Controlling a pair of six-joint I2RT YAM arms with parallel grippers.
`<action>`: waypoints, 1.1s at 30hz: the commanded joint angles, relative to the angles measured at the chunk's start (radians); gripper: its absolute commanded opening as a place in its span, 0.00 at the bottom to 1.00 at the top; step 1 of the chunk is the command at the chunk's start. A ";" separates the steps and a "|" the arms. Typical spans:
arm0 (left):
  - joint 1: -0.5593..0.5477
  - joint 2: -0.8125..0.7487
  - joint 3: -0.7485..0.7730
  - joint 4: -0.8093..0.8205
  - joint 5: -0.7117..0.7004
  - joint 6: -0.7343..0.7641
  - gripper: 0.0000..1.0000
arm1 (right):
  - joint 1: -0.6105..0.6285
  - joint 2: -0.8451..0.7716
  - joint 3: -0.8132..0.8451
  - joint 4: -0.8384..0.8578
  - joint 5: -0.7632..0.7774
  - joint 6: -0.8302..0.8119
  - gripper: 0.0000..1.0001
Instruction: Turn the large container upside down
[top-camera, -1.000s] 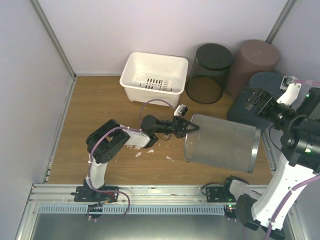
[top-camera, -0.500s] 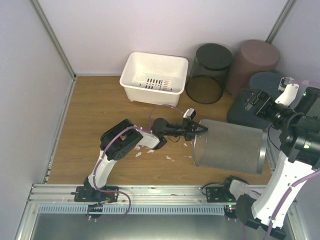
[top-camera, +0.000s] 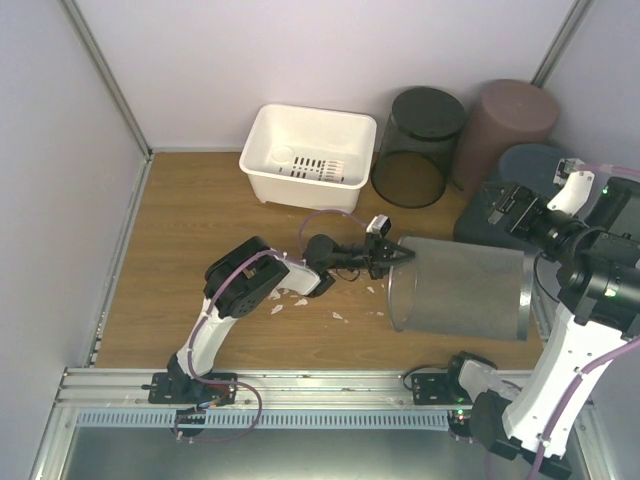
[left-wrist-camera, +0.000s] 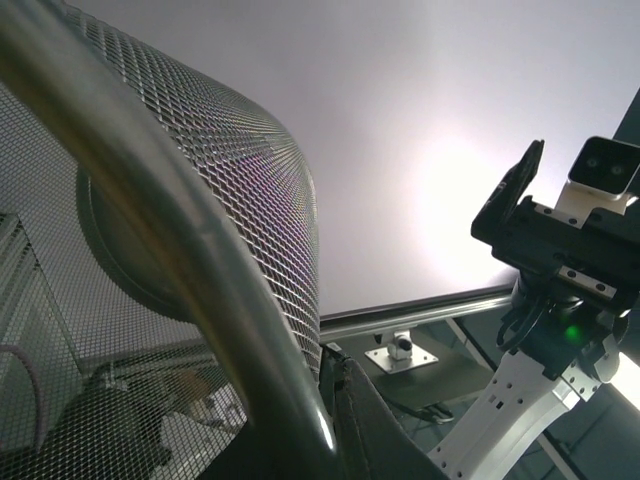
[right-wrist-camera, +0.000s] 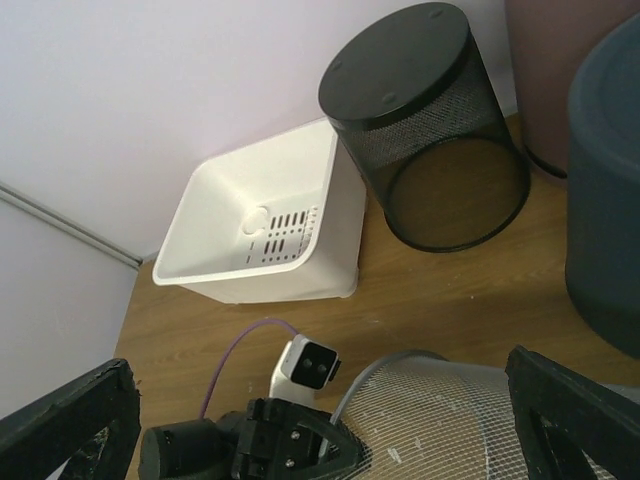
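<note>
The large container's rim (top-camera: 392, 308) is in my left gripper, with open wood before the container's opening (top-camera: 358, 312), so I'll go on turning that opening down until its rim meets wood.
The large container (top-camera: 460, 290) is a silver wire-mesh bin lying on its side on the wooden table, its open mouth to the left. My left gripper (top-camera: 398, 258) is shut on the upper part of its rim. In the left wrist view the metal rim (left-wrist-camera: 200, 250) runs between the jaws, with a dark finger (left-wrist-camera: 390, 430) pressed on the outside of it. In the right wrist view the bin (right-wrist-camera: 470, 420) lies below, with the left gripper (right-wrist-camera: 345, 455) on its rim. My right gripper (top-camera: 510, 205) is open and empty, high above the bin's far right end.
A white tub (top-camera: 308, 150) stands at the back. A black mesh bin (top-camera: 420, 145), a brown bin (top-camera: 510, 125) and a dark grey bin (top-camera: 505, 200) crowd the back right. Small white scraps (top-camera: 300, 300) lie on the table near the left arm.
My left gripper has moved right with the rim in its grip, and the bin has slid right and swung more level. Over the last half second there is only a slight shift.
</note>
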 joint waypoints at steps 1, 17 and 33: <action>0.022 0.036 -0.009 0.322 0.019 0.003 0.00 | -0.007 -0.005 -0.004 -0.001 0.004 -0.015 1.00; 0.062 0.063 -0.048 0.323 0.049 0.010 0.06 | -0.006 -0.011 -0.019 0.000 0.004 -0.016 1.00; 0.098 0.109 -0.031 0.323 0.078 0.041 0.05 | -0.006 -0.012 -0.032 -0.001 0.005 -0.024 1.00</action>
